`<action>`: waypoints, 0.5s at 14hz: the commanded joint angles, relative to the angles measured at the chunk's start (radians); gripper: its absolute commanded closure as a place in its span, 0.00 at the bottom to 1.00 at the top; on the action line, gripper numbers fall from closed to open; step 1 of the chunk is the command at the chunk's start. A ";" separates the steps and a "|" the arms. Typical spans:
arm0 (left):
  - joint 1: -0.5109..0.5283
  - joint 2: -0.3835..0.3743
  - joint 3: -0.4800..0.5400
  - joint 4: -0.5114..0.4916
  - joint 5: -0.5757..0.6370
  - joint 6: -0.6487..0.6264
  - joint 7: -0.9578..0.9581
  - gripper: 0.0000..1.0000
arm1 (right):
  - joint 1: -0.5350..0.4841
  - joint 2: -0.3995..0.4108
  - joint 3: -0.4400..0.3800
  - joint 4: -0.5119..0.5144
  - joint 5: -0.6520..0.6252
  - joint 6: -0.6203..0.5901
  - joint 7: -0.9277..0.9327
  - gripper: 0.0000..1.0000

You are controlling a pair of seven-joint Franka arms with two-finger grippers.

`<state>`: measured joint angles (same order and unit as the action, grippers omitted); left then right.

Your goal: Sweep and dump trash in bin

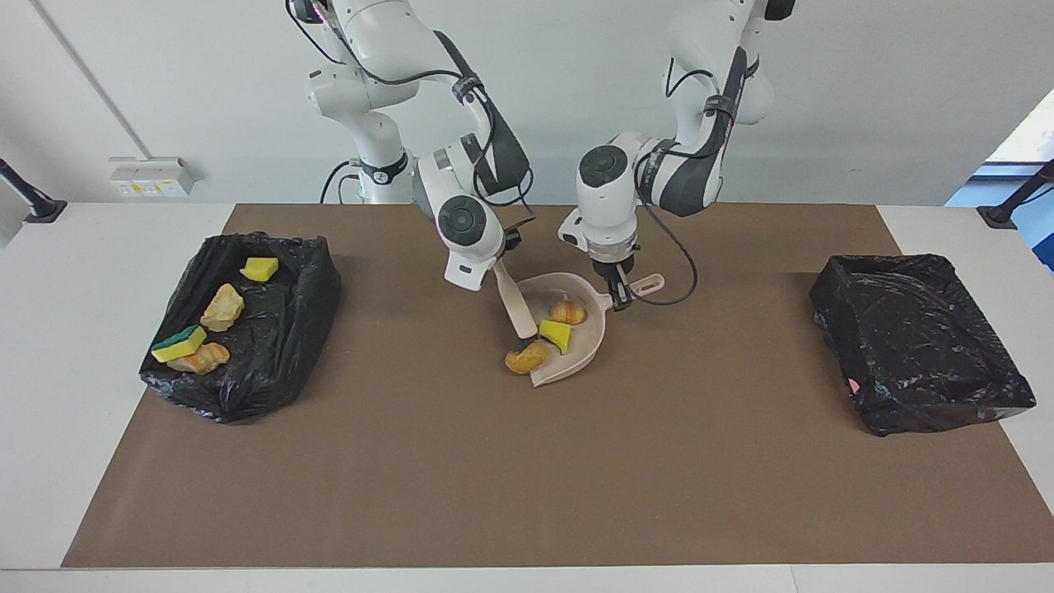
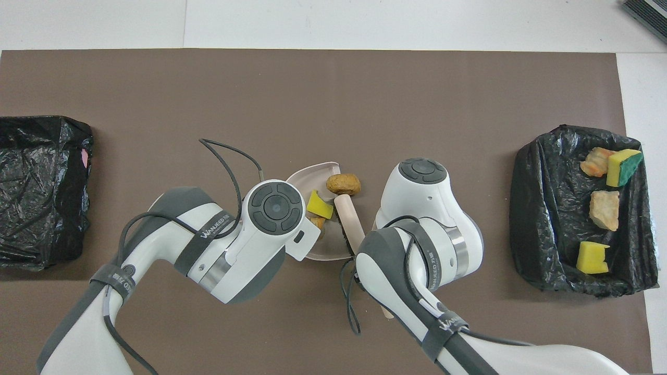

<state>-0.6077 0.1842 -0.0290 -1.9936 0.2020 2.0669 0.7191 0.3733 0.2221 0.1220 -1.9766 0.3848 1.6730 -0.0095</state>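
Next, I swing the brush with my right gripper to the bread lump's outer side (image 2: 362,186) and sweep inward, because the bread lump (image 2: 344,183) sticks out over the dustpan's edge past the brush's tip.
A beige dustpan (image 1: 576,354) (image 2: 319,173) lies mid-table, and my left gripper (image 1: 619,293) is shut on its handle. In the pan rest a tan bread lump (image 1: 568,312) and a yellow sponge chunk (image 1: 557,335) (image 2: 319,205). Another bread lump (image 1: 525,358) (image 2: 343,184) sits on the mat at the pan's open lip. My right gripper (image 1: 503,260) is shut on a beige brush (image 1: 516,303) (image 2: 349,221), tilted with its dark bristles down at the pan's mouth, just above that lump. The arms hide both grippers in the overhead view.
A black-lined bin (image 1: 284,329) (image 2: 536,208) at the right arm's end of the table holds several sponge and bread pieces. A second black-lined bin (image 1: 914,346) (image 2: 39,187) stands at the left arm's end. A brown mat (image 1: 527,478) covers the table.
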 commanded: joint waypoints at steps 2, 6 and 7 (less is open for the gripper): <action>-0.003 -0.045 0.004 -0.063 0.011 0.022 0.013 1.00 | -0.062 -0.095 -0.005 0.007 0.066 -0.122 -0.043 1.00; 0.009 -0.045 0.003 -0.073 0.010 0.039 0.016 1.00 | -0.145 -0.093 -0.008 0.048 -0.182 -0.055 -0.047 1.00; 0.009 -0.045 0.003 -0.074 0.008 0.054 0.016 1.00 | -0.154 -0.069 -0.010 0.053 -0.240 -0.008 -0.046 1.00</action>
<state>-0.6066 0.1787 -0.0261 -2.0124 0.2020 2.0812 0.7193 0.2279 0.1145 0.1039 -1.9412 0.2314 1.6025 -0.0383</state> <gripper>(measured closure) 0.678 0.736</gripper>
